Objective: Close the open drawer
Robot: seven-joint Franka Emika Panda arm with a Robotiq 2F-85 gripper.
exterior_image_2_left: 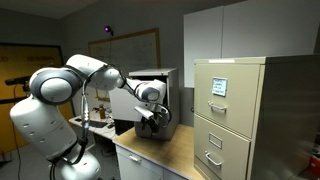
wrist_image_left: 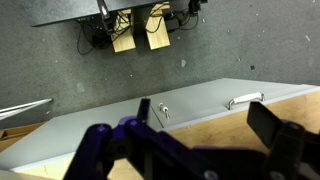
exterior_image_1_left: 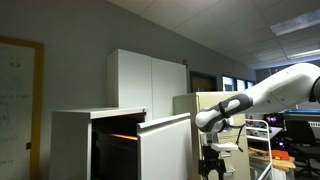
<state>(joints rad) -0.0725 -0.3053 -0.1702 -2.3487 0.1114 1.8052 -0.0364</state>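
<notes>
My gripper is going to push the drawer. The drawer's white front (exterior_image_1_left: pixel 165 148) stands away from the cabinet across a dark opening (exterior_image_1_left: pixel 114 152), so the drawer will slide straight in and close that opening.
The drawer (exterior_image_1_left: pixel 165 145) is a plain white flat front pulled out of the wide white cabinet (exterior_image_1_left: pixel 75 140), with a dark orange-lit opening behind it. In an exterior view it shows as a white panel standing open at the cabinet's side. My gripper (exterior_image_1_left: pixel 212 168) hangs just beside the drawer front's outer edge. In an exterior view the gripper (exterior_image_2_left: pixel 150 124) is over the drawer's far end. In the wrist view the gripper (wrist_image_left: pixel 190 150) is wide open and holds nothing, with the wood-coloured surface (wrist_image_left: pixel 215 125) close behind the fingers.
A beige filing cabinet (exterior_image_2_left: pixel 235 110) with handled drawers stands close beside the drawer; it also shows behind the arm (exterior_image_1_left: pixel 192 102). A tall white two-door cupboard (exterior_image_1_left: pixel 150 78) stands behind. The wrist view shows a grey panel with a handle (wrist_image_left: pixel 245 100), grey floor and cardboard boxes (wrist_image_left: pixel 140 38).
</notes>
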